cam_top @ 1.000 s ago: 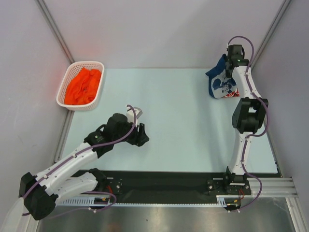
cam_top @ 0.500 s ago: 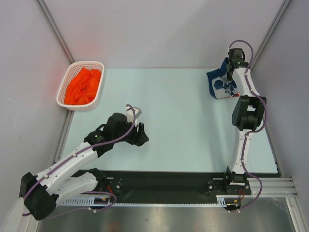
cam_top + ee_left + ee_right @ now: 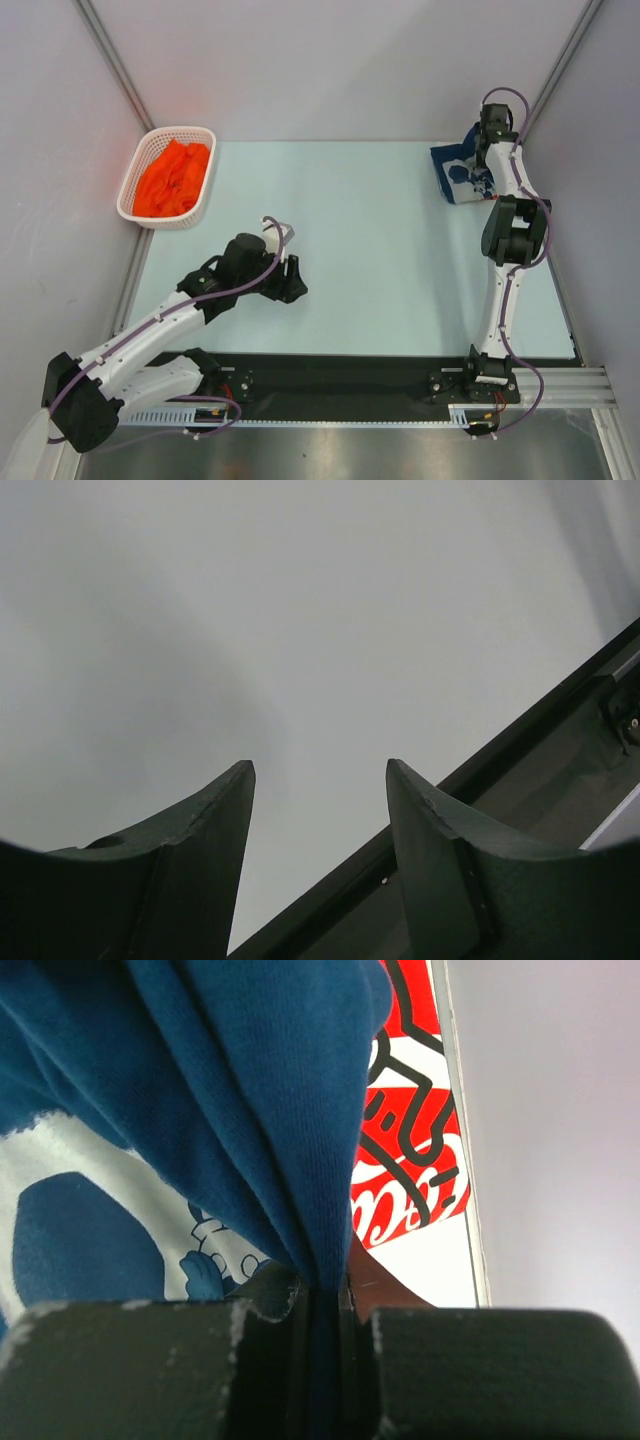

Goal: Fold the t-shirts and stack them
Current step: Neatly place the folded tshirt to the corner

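Note:
The red t-shirt (image 3: 425,1125) still shows beside the navy fold, so my right gripper continues to pull that fold toward that red edge (image 3: 460,1170) of the t-shirt and releases there.
A dark navy t-shirt (image 3: 457,174) with a white print lies bunched at the table's far right corner. My right gripper (image 3: 478,150) is shut on a fold of it. In the right wrist view the navy cloth (image 3: 230,1110) runs down between the fingers of the right gripper (image 3: 325,1295). Beneath and beside it shows a red t-shirt (image 3: 410,1150) with white Coca-Cola script. An orange t-shirt (image 3: 172,178) lies crumpled in the basket. My left gripper (image 3: 290,280) hovers open over the near left of the table, with nothing between the fingers of the left gripper (image 3: 320,770).
A white lattice basket (image 3: 128,196) stands at the far left corner, partly off the table edge. A black strip (image 3: 350,375) and the arm bases run along the near edge. Grey walls close in on the left, back and right.
The right arm has carried the navy t-shirt farther toward the back right corner and lower, so it looks smaller and flatter. The left arm has barely shifted.

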